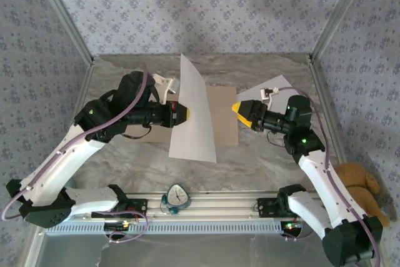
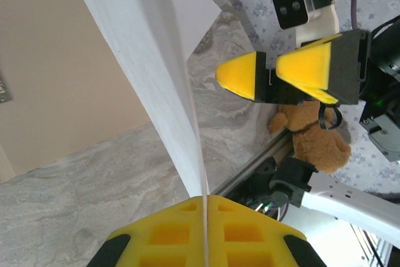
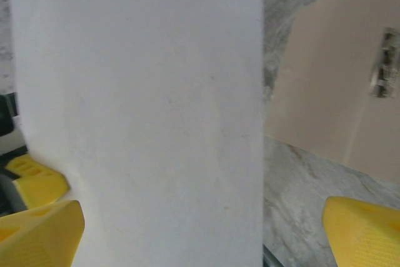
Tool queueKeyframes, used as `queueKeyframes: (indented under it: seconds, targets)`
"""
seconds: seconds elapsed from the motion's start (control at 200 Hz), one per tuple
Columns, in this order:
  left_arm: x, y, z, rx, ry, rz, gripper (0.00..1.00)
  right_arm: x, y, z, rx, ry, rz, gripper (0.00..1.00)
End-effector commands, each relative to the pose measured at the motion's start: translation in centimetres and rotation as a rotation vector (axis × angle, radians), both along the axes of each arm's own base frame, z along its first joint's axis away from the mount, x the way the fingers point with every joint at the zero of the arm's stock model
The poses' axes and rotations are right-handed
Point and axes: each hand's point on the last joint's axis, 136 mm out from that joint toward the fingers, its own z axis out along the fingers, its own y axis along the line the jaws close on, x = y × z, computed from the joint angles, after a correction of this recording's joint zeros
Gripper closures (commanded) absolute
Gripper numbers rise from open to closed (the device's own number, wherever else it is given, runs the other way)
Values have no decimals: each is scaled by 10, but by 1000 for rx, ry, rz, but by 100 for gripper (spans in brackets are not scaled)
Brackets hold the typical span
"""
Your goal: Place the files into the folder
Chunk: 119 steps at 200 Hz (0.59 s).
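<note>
The white file's flat side still faces the open fingers of my right gripper, so my left gripper should turn the loose edge [image 1: 209, 110] toward them before they close on that edge.
My left gripper [image 1: 187, 115] [image 2: 204, 199] is shut on one white file [image 1: 194, 114] [image 2: 147, 48], pinching its edge and holding the sheet upright on edge above the table. The tan folder [image 1: 224, 117] [image 2: 56, 79] [image 3: 331, 92] lies flat and open under and behind it, and its metal clip [image 3: 384, 64] is visible. My right gripper [image 1: 240, 109] [image 2: 267, 76] [image 3: 201, 232] is open and faces the flat side of that file [image 3: 144, 117] from the right, a little apart from it. Another white file [image 1: 282, 84] lies on the table behind the right arm.
A brown teddy bear [image 1: 359, 182] [image 2: 312, 139] sits at the table's right edge. A small teal clock [image 1: 177, 197] rests on the metal rail [image 1: 212, 207] between the arm bases. Patterned walls and metal posts enclose the marbled table [image 1: 262, 154].
</note>
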Motion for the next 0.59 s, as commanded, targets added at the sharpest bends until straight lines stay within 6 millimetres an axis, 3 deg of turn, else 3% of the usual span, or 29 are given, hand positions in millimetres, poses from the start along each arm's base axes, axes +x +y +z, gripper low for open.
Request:
queueKeyframes:
  seconds: [0.0, 0.205, 0.59]
  targets:
    - [-18, 4, 28, -61, -43, -77, 100, -13, 9, 33, 76, -105, 53, 0]
    - [-40, 13, 69, -181, -122, -138, 100, -27, 17, 47, 112, -199, 89, 0]
    - [-72, 24, 101, -330, -212, -235, 100, -53, 35, 68, 179, -292, 201, 0]
